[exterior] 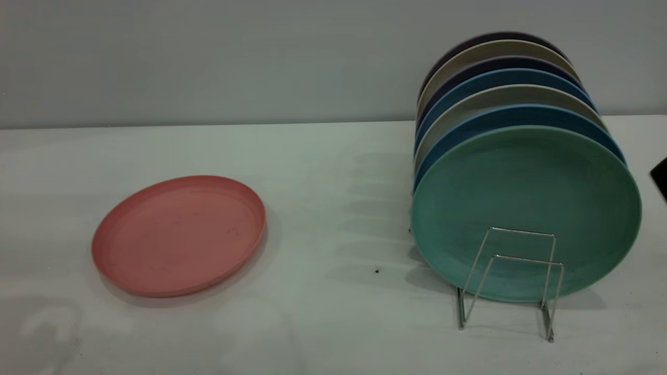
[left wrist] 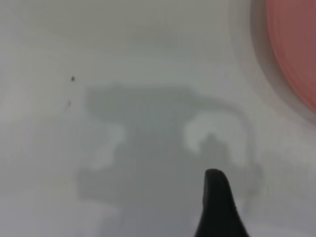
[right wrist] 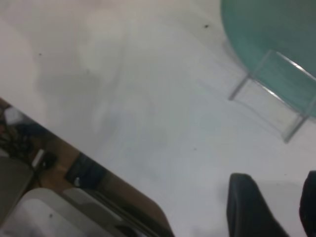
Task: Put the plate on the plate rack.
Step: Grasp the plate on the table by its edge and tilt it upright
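Observation:
Open table (exterior: 56,231) is between my left gripper and the salmon-pink plate's free rim (exterior: 97,231). I keep going toward that rim until it is between my fingers.
The salmon-pink plate (exterior: 178,235) lies flat on the white table at the left, with nothing touching it. Its rim also shows in the left wrist view (left wrist: 296,49). My left gripper (left wrist: 219,207) hovers over bare table beside the plate, and only one dark part of it shows. The silver wire plate rack (exterior: 510,281) stands at the right, with its two front loops empty. It also shows in the right wrist view (right wrist: 276,98). My right gripper (right wrist: 279,205) is open and empty over the table near the rack's front.
Several plates stand upright in the rack, with a mint-green plate (exterior: 526,208) at the front and blue and beige ones behind it. The table's near edge (right wrist: 98,153) runs close to the right gripper. A dark piece (exterior: 661,179) shows at the right edge of the exterior view.

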Motion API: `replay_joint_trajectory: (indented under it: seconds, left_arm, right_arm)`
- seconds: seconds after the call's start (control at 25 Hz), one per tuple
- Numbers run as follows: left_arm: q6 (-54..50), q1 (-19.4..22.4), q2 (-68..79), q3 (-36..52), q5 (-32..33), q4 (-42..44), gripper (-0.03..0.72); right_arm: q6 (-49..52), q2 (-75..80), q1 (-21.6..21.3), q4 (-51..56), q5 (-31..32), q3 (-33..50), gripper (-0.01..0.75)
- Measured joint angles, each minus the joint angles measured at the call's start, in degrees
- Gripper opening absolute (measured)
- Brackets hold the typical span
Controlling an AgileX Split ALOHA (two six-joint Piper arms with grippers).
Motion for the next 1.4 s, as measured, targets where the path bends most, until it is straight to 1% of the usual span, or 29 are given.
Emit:
replay_joint_trajectory:
  seconds: [0.28, 0.56, 0.76, 0.88, 1.04, 1.12, 1.4]
  left_arm:
    - [-0.1, 0.0, 12.7, -10.3, -0.7, 0.0, 0.508]
    - [-0.1, 0.0, 23.7, -21.0, 4.6, -0.6, 0.508]
    - [2.8, 0.0, 28.8, -27.7, 8.7, -4.8, 0.508]
    - [7.5, 0.0, 31.1, -30.9, 11.1, -9.6, 0.508]
    - [15.1, 0.0, 33.5, -33.8, 12.2, -17.0, 0.505]
    - [17.8, 0.0, 34.5, -35.0, 12.9, -19.2, 0.493]
    - [19.8, 0.0, 37.9, -37.7, 14.8, -20.0, 0.442]
  right_arm:
    - [-2.2, 0.6, 0.0, 2.9, -0.1, 0.0, 0.280]
    - [-2.3, 0.7, 0.0, 3.3, -0.1, 0.0, 0.280]
    - [-2.3, 0.7, 0.0, 4.3, -0.2, 0.0, 0.280]
    - [-2.3, 0.7, 0.0, 4.4, -0.6, 0.0, 0.280]
    - [-2.3, 0.7, 0.0, 4.6, -1.4, 0.0, 0.280]
    - [-2.3, 0.7, 0.0, 4.6, -1.4, 0.0, 0.280]
    - [-2.3, 0.7, 0.0, 4.7, -2.0, 0.0, 0.280]
